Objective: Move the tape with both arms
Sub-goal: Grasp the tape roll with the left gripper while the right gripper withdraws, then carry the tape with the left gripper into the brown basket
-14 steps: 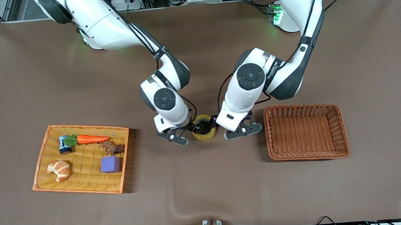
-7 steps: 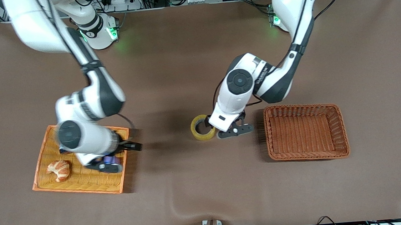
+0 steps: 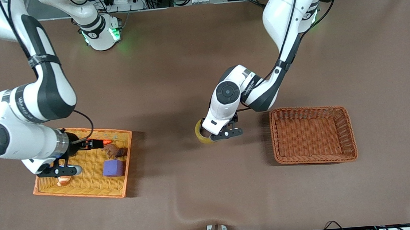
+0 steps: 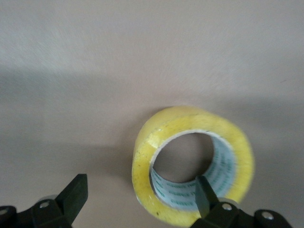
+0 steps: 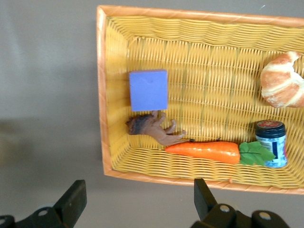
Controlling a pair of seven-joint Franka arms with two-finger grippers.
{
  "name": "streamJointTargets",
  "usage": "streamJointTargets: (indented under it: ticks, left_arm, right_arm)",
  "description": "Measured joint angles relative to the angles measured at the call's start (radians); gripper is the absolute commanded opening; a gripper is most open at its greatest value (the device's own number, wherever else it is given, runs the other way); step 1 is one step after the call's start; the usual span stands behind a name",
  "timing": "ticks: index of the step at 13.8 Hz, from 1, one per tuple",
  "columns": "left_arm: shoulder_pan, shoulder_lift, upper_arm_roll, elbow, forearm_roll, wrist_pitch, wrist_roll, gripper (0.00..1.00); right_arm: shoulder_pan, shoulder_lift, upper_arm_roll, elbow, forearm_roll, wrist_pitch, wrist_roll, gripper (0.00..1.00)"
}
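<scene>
My gripper will have the tape (image 3: 200, 134) sticking out sideways and staying round when it lifts, because one finger will be inside the hole (image 4: 184, 157) and the tape's side is thick.
The tape (image 3: 199, 133), a yellowish ring with a pale printed core, lies on the brown cloth mid-table, mostly hidden under the left hand. My left gripper (image 3: 224, 133) is low over it and open. In the left wrist view one finger (image 4: 205, 194) is still above the tape (image 4: 156, 137) and the other finger (image 4: 73, 194) is outside, so the left gripper (image 4: 140, 192) does not yet straddle the ring's wall. My right gripper (image 3: 73, 158) hovers open over the yellow basket (image 3: 86, 193) and holds nothing; the right gripper (image 5: 137, 195) shows its fingers wide apart.
The yellow basket (image 5: 114, 171) at the right arm's end holds a purple cube (image 5: 148, 90), a toy lion (image 5: 154, 129), a carrot (image 5: 204, 151), a small can (image 5: 271, 142) and a croissant (image 5: 282, 85). An empty brown wicker basket (image 3: 314, 157) sits beside the tape toward the left arm's end.
The right gripper let go of the tape, opened and swung away to over the yellow basket. The left gripper moved over the tape, its fingers still above it.
</scene>
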State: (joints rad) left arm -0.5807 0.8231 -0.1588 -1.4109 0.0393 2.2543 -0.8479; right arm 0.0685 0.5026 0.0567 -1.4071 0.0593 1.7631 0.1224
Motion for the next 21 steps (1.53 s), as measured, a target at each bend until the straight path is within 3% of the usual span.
streamJointTargets:
  ticks: [2, 3, 4, 12, 16, 19, 21]
  left_arm:
    - [-0.018, 0.032, 0.0, 0.0, 0.001, 0.025, 0.0, 0.48]
    - [-0.027, 0.039, 0.0, 0.0, 0.003, 0.03, 0.0, 0.11]
    - [-0.033, 0.042, 0.0, 0.001, 0.009, 0.032, 0.0, 0.0]
    - [-0.015, 0.032, 0.007, 0.014, 0.207, 0.022, 0.022, 0.0]
    - [0.167, -0.124, -0.034, -0.007, 0.202, -0.1, 0.049, 0.0]
    - [0.324, -0.265, -0.055, -0.124, 0.201, -0.131, 0.106, 0.0]
    - [0.4, -0.304, -0.056, -0.197, 0.201, -0.131, 0.162, 0.0]
  right_arm:
    - [-0.008, 0.002, 0.0, -0.003, 0.0, 0.0, -0.018, 1.0]
    - [-0.014, 0.002, 0.0, -0.004, 0.0, 0.0, -0.038, 1.0]
    - [-0.023, 0.002, 0.0, -0.004, 0.0, 0.0, -0.069, 1.0]
    - [-0.129, -0.067, 0.002, -0.009, -0.011, -0.017, -0.242, 1.0]
    - [-0.126, -0.195, 0.01, -0.082, -0.07, -0.024, -0.242, 1.0]
    - [-0.127, -0.328, 0.01, -0.127, -0.074, -0.098, -0.222, 1.0]
    - [-0.127, -0.398, 0.009, -0.137, -0.075, -0.172, -0.198, 1.0]
